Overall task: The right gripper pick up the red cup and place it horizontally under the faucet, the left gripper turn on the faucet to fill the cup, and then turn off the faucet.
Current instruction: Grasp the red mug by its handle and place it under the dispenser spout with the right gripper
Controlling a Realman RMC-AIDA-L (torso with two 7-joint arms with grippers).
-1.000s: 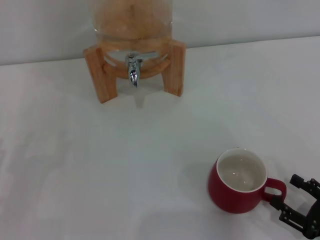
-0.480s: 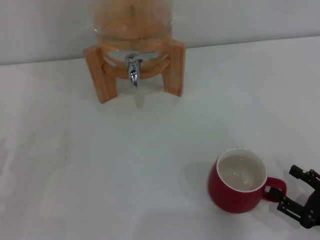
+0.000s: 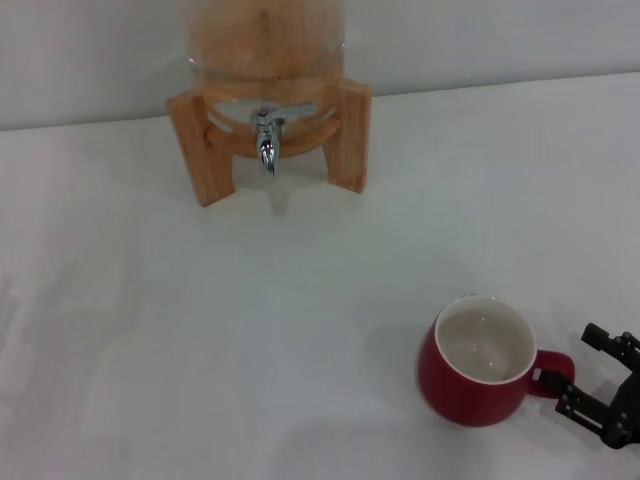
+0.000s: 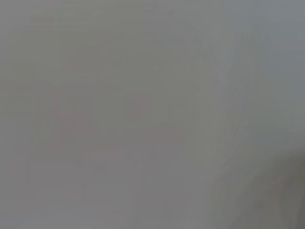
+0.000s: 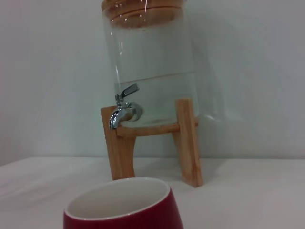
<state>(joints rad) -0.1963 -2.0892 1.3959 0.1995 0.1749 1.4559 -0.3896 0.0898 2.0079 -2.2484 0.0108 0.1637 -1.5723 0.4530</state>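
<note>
The red cup point(image 3: 474, 372) will tip its opening away from the robot's right gripper when the robot lifts, because the loop handle point(image 3: 554, 374) sticks out from just one side of the cup.
The red cup point(image 3: 478, 375) stands upright on the white table at the near right, its white inside showing nothing in it and its loop handle point(image 3: 553, 374) pointing right. My right gripper point(image 3: 577, 369) sits low at the right edge, open, its black fingertips just right of the handle. From the right wrist view the red cup point(image 5: 125, 206) fills the near edge, with the faucet point(image 5: 123, 109) beyond it. The chrome faucet point(image 3: 266, 140) hangs from the front of the wooden-framed dispenser at the far side. My left gripper is out of view; its wrist view is a blank grey.
The glass dispenser jar point(image 5: 152, 62) with a wooden lid rests on a wooden stand point(image 3: 350, 130) against the back wall. Bare white tabletop point(image 3: 250, 320) stretches between the stand and the cup.
My right gripper has shifted slightly toward the far side, still by the handle. The cup and the faucet have stayed where they were.
</note>
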